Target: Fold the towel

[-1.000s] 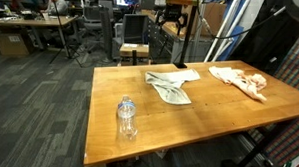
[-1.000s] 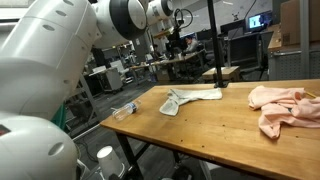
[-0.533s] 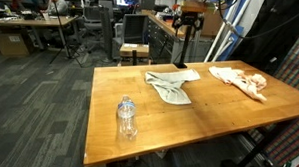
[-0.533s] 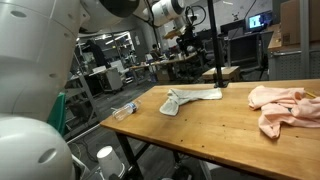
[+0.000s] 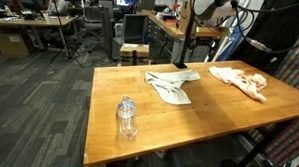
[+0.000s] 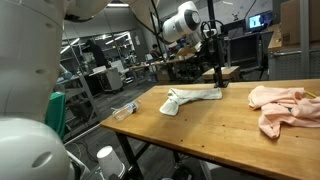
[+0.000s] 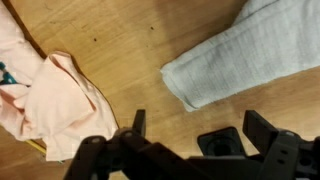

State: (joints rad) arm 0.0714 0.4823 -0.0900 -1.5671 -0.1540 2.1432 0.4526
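Next, I go back over the towel's end (image 5: 192, 75) and lower to grab it, because my open gripper is hanging over the wood by the black stand base.
A grey-green towel (image 5: 173, 85) lies crumpled on the wooden table (image 5: 151, 128), toward its far edge; it also shows in the other exterior view (image 6: 188, 98). In the wrist view its end (image 7: 250, 50) lies at upper right. My gripper (image 7: 200, 128) is open and empty, with both fingers spread over bare wood. It hangs high above the table's far edge in both exterior views (image 5: 201, 53) (image 6: 212, 35), well above the towel and not touching it.
A pink cloth (image 5: 241, 80) lies bunched at one end of the table (image 6: 280, 105) (image 7: 50, 95). A clear plastic bottle (image 5: 127, 118) lies on its side near the front edge. A black stand pole (image 6: 222, 62) rises at the far edge; its base (image 7: 222, 142) shows below the gripper.
The arm has swung out over the far edge of the table, bringing the gripper above the stand between the towel and the pink cloth. The cloths and bottle have not moved.
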